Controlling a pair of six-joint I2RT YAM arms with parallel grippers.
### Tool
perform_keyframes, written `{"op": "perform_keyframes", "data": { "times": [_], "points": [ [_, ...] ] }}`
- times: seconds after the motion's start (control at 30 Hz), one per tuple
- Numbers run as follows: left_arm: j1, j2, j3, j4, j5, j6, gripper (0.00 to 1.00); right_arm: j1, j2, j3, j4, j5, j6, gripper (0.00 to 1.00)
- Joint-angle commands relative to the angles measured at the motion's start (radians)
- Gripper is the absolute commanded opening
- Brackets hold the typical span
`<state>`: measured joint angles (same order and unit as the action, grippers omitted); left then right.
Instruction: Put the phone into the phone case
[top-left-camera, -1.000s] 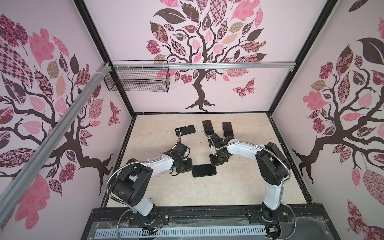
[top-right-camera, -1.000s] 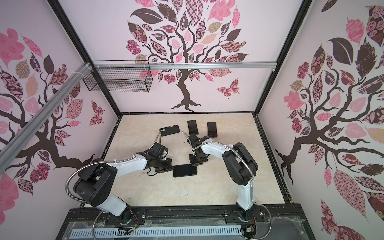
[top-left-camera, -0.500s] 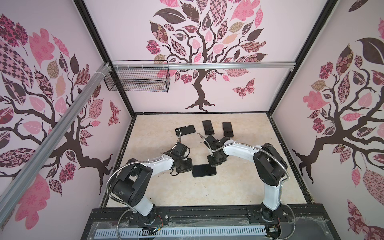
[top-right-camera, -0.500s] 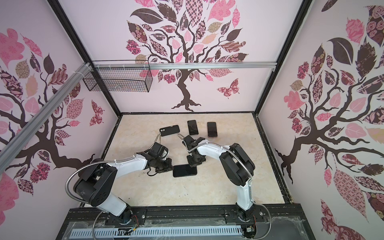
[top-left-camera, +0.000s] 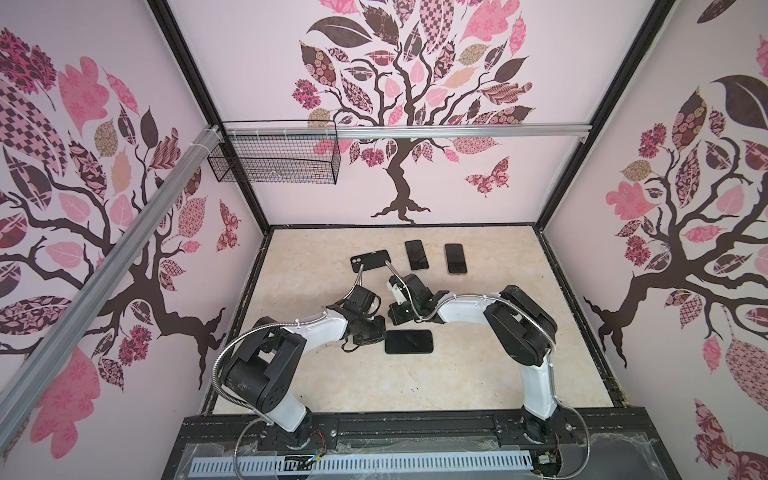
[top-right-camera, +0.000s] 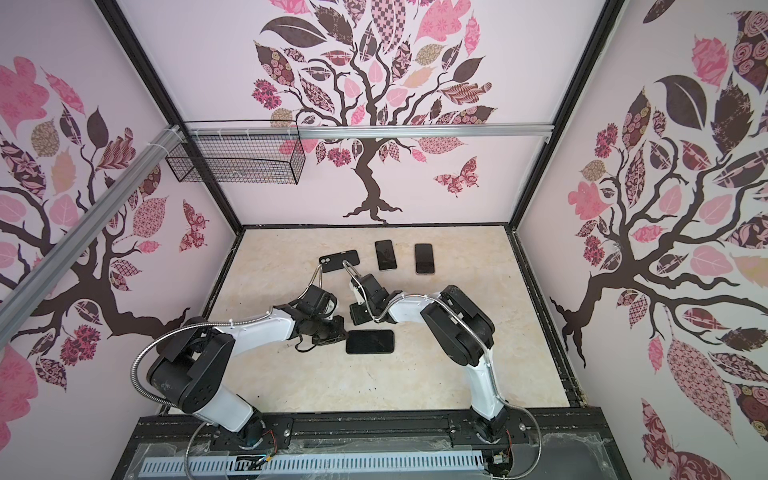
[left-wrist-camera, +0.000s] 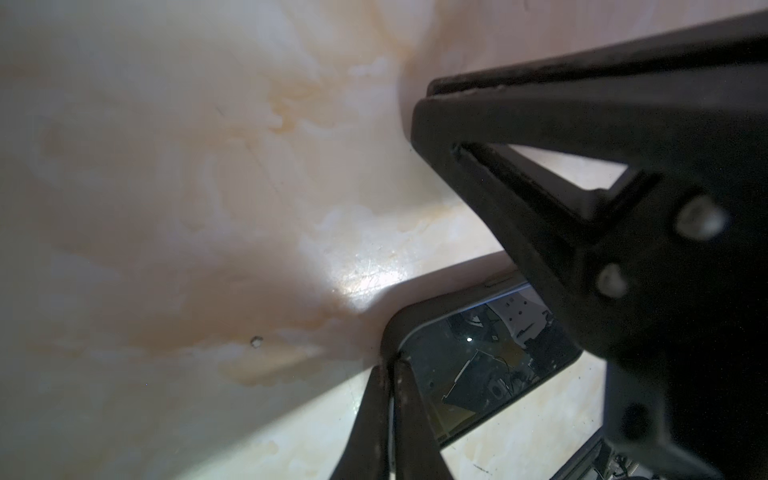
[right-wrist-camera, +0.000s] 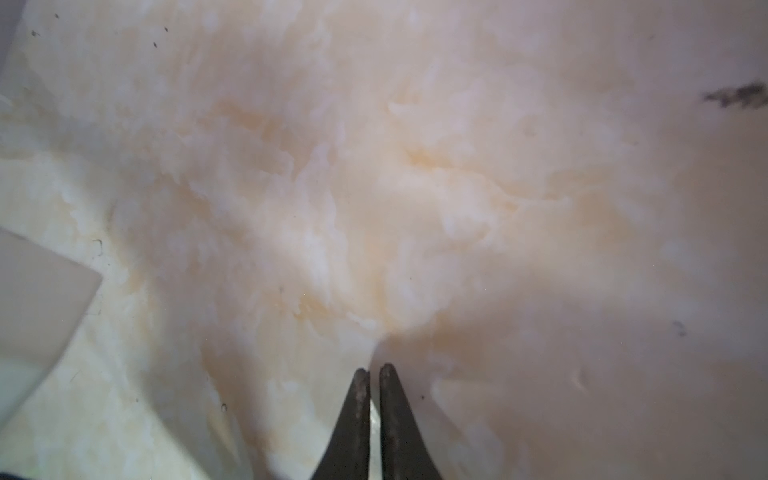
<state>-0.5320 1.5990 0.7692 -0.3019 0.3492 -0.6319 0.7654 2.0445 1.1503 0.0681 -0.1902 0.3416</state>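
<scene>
The robot's left gripper is closed at the phone's corner (top-left-camera: 387, 336) and the phone's far end is free, so that gripper should open and the right gripper should brace the phone's end (top-left-camera: 432, 341).
The phone (top-left-camera: 409, 341) (top-right-camera: 370, 341) lies flat and screen up mid-table; in the left wrist view a black rim runs round its screen (left-wrist-camera: 490, 365). My left gripper (top-left-camera: 380, 334) (top-right-camera: 340, 332) is shut and empty, and its tips (left-wrist-camera: 392, 368) rest at the phone's left corner. My right gripper (top-left-camera: 398, 318) (top-right-camera: 360, 316) hangs just behind the phone, shut on nothing (right-wrist-camera: 374, 370), with only bare table under it. A black phone case (top-left-camera: 371, 260) (top-right-camera: 339, 261) with a camera cut-out lies further back on the left.
Two more dark phones (top-left-camera: 416, 254) (top-left-camera: 455, 258) lie side by side at the back of the beige table (top-left-camera: 478, 374). A wire basket (top-left-camera: 274, 160) hangs on the back left wall. Black frame rails (top-left-camera: 415, 428) run along the near edge.
My right gripper has moved left and a little back, away from the phone's right back corner, towards the space behind the phone's left end. The left arm and the phone have stayed put.
</scene>
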Motion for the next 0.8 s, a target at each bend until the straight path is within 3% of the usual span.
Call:
{"op": "perform_keyframes", "data": {
  "times": [0.0, 0.17, 0.4, 0.63, 0.77],
  "points": [
    [-0.006, -0.009, -0.047, -0.075, -0.064, 0.003, 0.07, -0.009, 0.081, -0.182, -0.369, 0.01, 0.024, 0.12],
    [-0.004, -0.076, -0.056, -0.093, -0.053, 0.0, 0.11, -0.054, -0.09, -0.151, -0.465, 0.047, -0.011, 0.15],
    [0.004, -0.139, -0.057, -0.102, -0.042, 0.004, 0.24, -0.102, -0.267, -0.082, -0.558, 0.06, -0.064, 0.31],
    [0.011, -0.167, -0.051, -0.111, -0.027, 0.011, 0.35, -0.112, -0.33, -0.06, -0.612, 0.052, -0.086, 0.44],
    [0.009, -0.155, -0.053, -0.101, 0.002, 0.018, 0.37, -0.114, -0.353, -0.081, -0.595, 0.001, -0.077, 0.45]
  ]
}}
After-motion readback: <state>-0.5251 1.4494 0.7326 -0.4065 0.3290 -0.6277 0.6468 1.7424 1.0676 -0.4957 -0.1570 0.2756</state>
